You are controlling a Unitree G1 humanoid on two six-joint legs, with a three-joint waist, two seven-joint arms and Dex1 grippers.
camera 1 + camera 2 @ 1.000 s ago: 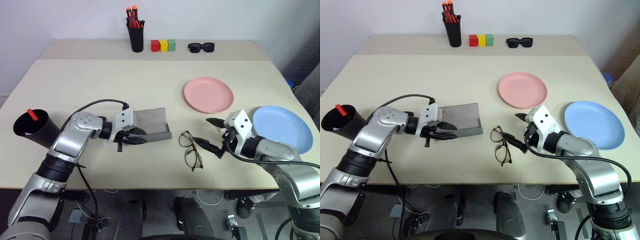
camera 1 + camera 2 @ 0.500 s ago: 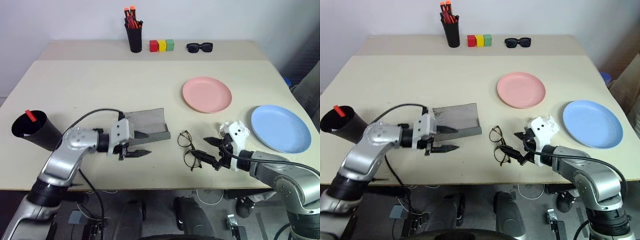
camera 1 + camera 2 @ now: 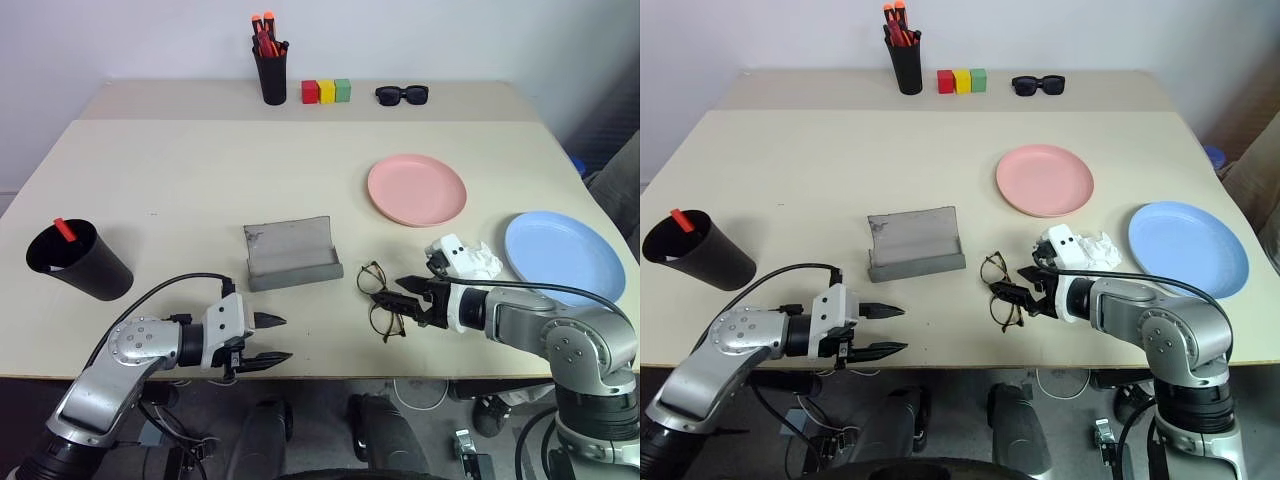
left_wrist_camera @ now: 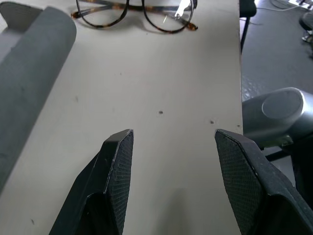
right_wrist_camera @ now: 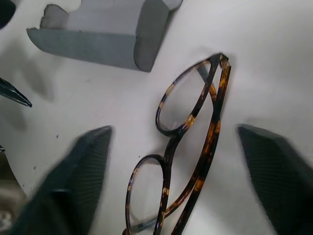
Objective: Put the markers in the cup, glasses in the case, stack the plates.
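The arms (image 5: 211, 139) are folded behind the lenses. The glasses (image 5: 178, 133) will stay folded and fit along the grey case when I carry them in.
The tortoiseshell-framed glasses (image 3: 380, 300) lie folded on the table, right of the grey case (image 3: 290, 256). My right gripper (image 3: 405, 298) is down at them, open, one finger on each side of the frame (image 5: 190, 161). My left gripper (image 3: 285, 338) hovers open and empty near the table's front edge, in front of the case and apart from it. The black cup (image 3: 78, 262) stands at the left edge with a red marker (image 3: 63, 229) in it. The pink plate (image 3: 417, 190) and the light blue plate (image 3: 565, 257) lie apart at the right.
At the back edge stand a black pen holder (image 3: 270, 76) with orange markers, three coloured blocks (image 3: 327, 91) and black sunglasses (image 3: 402, 95). The left wrist view has the case (image 4: 29, 73) and glasses (image 4: 134, 10) ahead of its fingers.
My left gripper has drawn back from the case toward the table's front edge, leaving the case standing. My right gripper has rolled, dropped onto the glasses and narrowed its fingers.
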